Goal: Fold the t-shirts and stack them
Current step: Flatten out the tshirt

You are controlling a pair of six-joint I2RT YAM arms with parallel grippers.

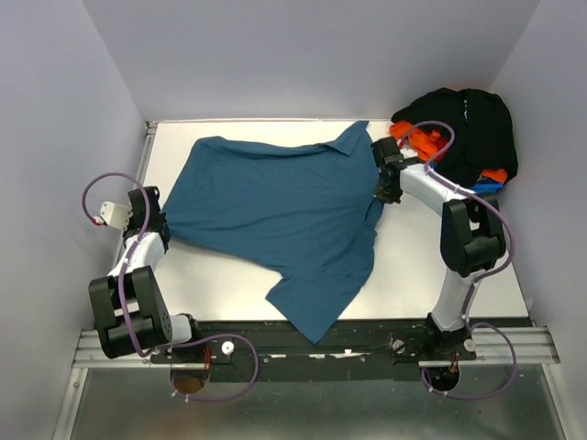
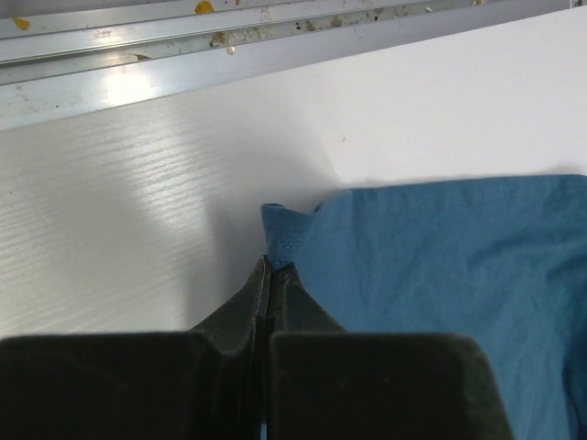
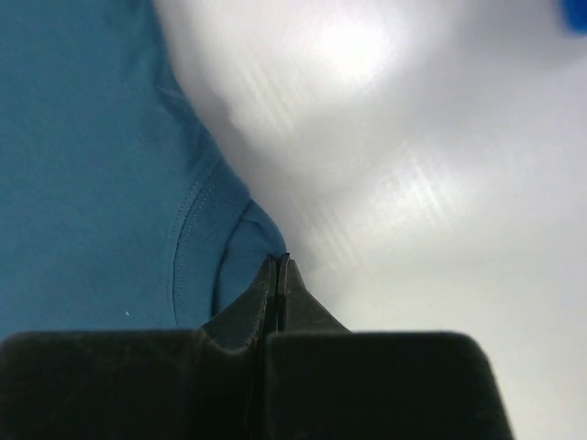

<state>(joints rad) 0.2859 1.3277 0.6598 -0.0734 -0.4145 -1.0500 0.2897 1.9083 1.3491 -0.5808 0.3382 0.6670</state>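
Observation:
My right gripper should take the sleeve's end (image 1: 316,337) and straighten it, because the teal-blue t-shirt's sleeve slants across the near rail (image 1: 314,308) while my right gripper is pinching the hemmed edge.
A teal-blue t-shirt (image 1: 284,211) with a collar lies spread across the white table (image 1: 431,266), one sleeve hanging toward the near edge. My left gripper (image 1: 163,223) is at the shirt's left edge. In the left wrist view it (image 2: 275,266) is shut on a corner of the teal cloth (image 2: 440,247). My right gripper (image 1: 385,192) is at the shirt's right edge, below the collar. In the right wrist view it (image 3: 281,261) is shut, pinching a hemmed edge of the cloth (image 3: 83,156). Black and orange t-shirts (image 1: 463,128) lie heaped at the back right.
A small blue bin (image 1: 486,186) peeks out under the black heap. White walls close in the table on three sides. A metal rail (image 1: 312,348) runs along the near edge, and another, along the table's left edge, shows in the left wrist view.

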